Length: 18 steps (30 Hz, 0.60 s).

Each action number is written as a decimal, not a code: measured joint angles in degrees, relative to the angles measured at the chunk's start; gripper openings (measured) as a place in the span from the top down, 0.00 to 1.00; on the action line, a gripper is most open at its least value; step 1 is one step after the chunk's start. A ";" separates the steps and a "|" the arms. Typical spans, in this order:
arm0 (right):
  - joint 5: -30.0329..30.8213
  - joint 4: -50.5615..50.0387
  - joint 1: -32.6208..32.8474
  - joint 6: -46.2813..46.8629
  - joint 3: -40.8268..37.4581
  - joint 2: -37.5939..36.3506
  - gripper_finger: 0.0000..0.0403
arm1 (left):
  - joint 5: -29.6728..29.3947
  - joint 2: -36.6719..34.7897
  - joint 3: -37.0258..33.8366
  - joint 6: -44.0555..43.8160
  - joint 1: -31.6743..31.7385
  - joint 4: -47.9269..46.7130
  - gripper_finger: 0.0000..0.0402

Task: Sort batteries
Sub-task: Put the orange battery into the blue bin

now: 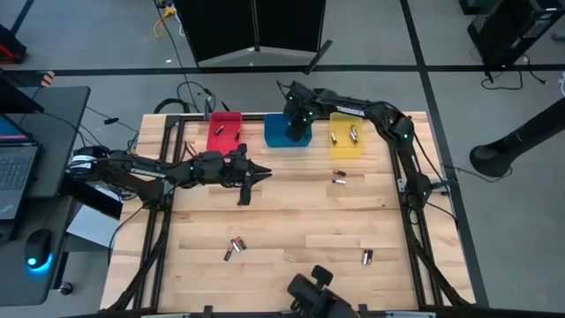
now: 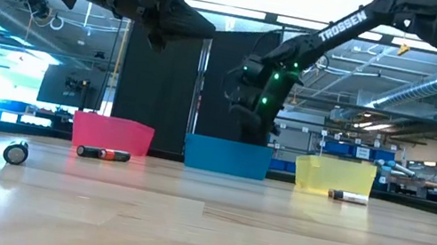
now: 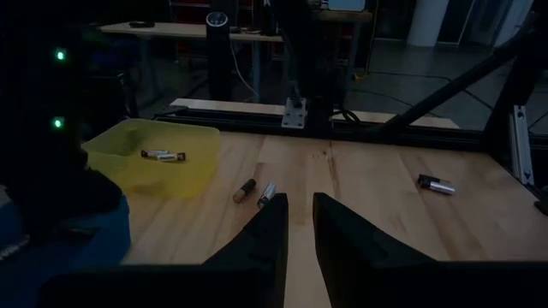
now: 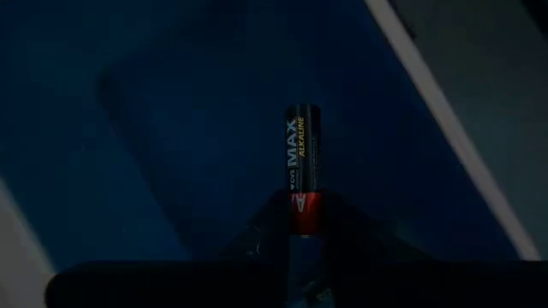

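Note:
The black battery's loose end (image 4: 303,124) is within the blue bin's sides, so my right gripper continues to hold the battery above the bin's bottom (image 4: 227,128) and releases it there.
My right gripper (image 1: 297,132) reaches down over the blue bin (image 1: 275,132) at the table's far side, shut on a black battery with a red end (image 4: 303,158). My left gripper (image 3: 299,224) hovers level above the table's middle, open by a narrow gap, with nothing between its fingers. Loose batteries lie on the wood: two (image 1: 338,177) near the yellow bin (image 1: 346,146), three (image 1: 234,248) at the near left, two (image 1: 367,257) at the near right. More lie in the red bin (image 1: 224,141) and the yellow one. My right gripper pinches the battery's red end (image 4: 306,210) between its two fingers. The fingers slant steeply down from above and lie along the battery, which sticks out past the fingertips. The battery hangs clear above the blue bin's floor.
The three bins stand in a row along the far edge: red, blue, yellow. The low camera's mount (image 1: 313,296) sits at the near edge. Bare wood lies between the bins and the near batteries. A laptop (image 1: 18,177) stands on a side desk to the left of the table.

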 joint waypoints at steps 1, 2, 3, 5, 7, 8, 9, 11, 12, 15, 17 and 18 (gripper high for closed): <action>-0.24 -0.08 -0.05 0.01 0.00 0.40 0.86 | 0.01 0.00 0.00 0.00 -0.02 0.00 0.84; -0.51 -0.03 -0.07 0.01 0.00 0.73 0.86 | -0.01 0.00 0.00 0.00 -0.02 0.00 0.84; -0.90 -0.07 -0.17 0.01 0.00 0.83 0.86 | 0.01 0.00 0.00 -0.02 0.00 0.00 0.84; -1.19 0.67 -0.35 0.01 -0.50 0.84 0.86 | -0.01 0.00 0.00 -0.02 -0.01 -0.01 0.84; -1.23 0.89 -0.57 0.16 -0.61 0.82 0.86 | -0.01 0.00 0.00 -0.02 -0.01 -0.02 0.84; -1.23 0.62 -0.71 0.24 -0.66 0.82 0.86 | -0.01 0.00 0.00 -0.02 0.00 -0.04 0.84; -1.23 0.24 -0.90 0.21 -0.69 0.82 0.86 | -0.01 0.00 0.00 -0.04 0.00 -0.05 0.84; -1.23 0.21 -1.09 0.18 -0.89 1.05 0.86 | -0.01 0.00 0.00 -0.04 -0.02 -0.26 0.84; -1.24 0.28 -1.23 0.20 -0.90 1.25 0.86 | -0.01 0.00 0.00 -0.06 -0.06 -0.34 0.84; -1.28 0.14 -1.48 0.20 -0.94 2.48 0.86 | -0.01 0.00 0.00 -0.10 -0.07 -0.49 0.84; -1.46 -0.07 -1.47 0.22 -1.16 2.70 0.86 | -0.01 0.00 0.00 -0.20 -0.07 -0.68 0.84; -1.73 0.43 -1.46 0.15 -1.20 2.87 0.86 | -0.01 0.00 0.00 -0.24 -0.07 -0.72 0.84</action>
